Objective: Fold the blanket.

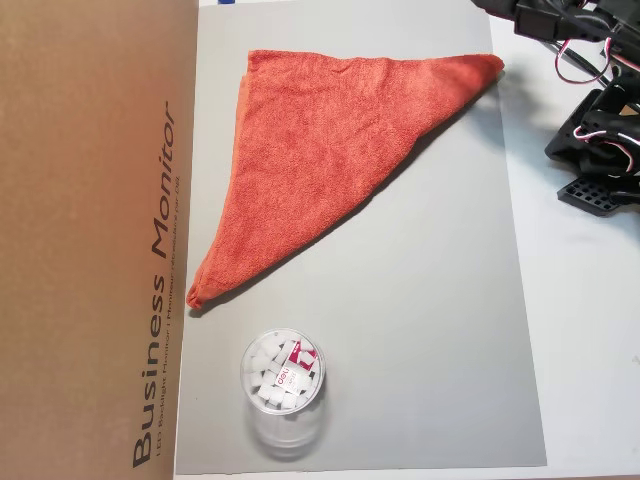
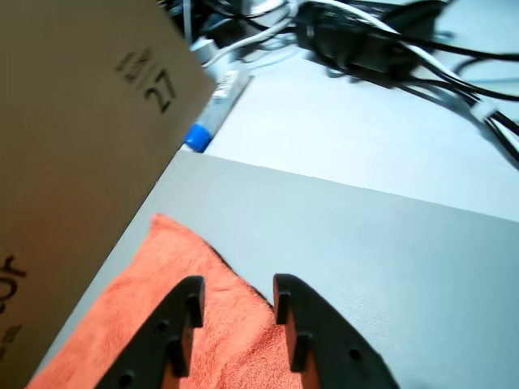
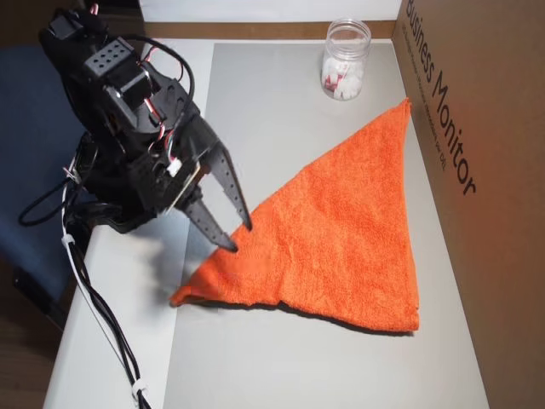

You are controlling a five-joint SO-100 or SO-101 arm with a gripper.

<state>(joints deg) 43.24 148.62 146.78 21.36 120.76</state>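
The blanket's wide body (image 1: 305,150) is lying flat across the grey mat, so I expect the blanket's far point (image 1: 197,296) to stay in place when I fold the blanket's top corner over.
The blanket (image 1: 320,150) is an orange-red towel lying folded into a triangle on the grey mat (image 1: 430,330). One overhead view shows it with a long point (image 3: 400,115) toward the jar and a corner (image 3: 192,294) near the arm. My gripper (image 3: 238,236) is open, its black fingertips just over the blanket's long diagonal edge near that corner. In the wrist view my gripper (image 2: 237,288) has its fingers apart over the blanket (image 2: 130,308), with nothing clamped between them.
A clear plastic cup (image 1: 283,385) holding white pieces stands on the mat past the blanket's far point. A brown cardboard box (image 1: 90,240) borders one long side of the mat. Cables (image 2: 365,40) lie beyond the mat, and the arm's base (image 1: 600,130) sits off its corner.
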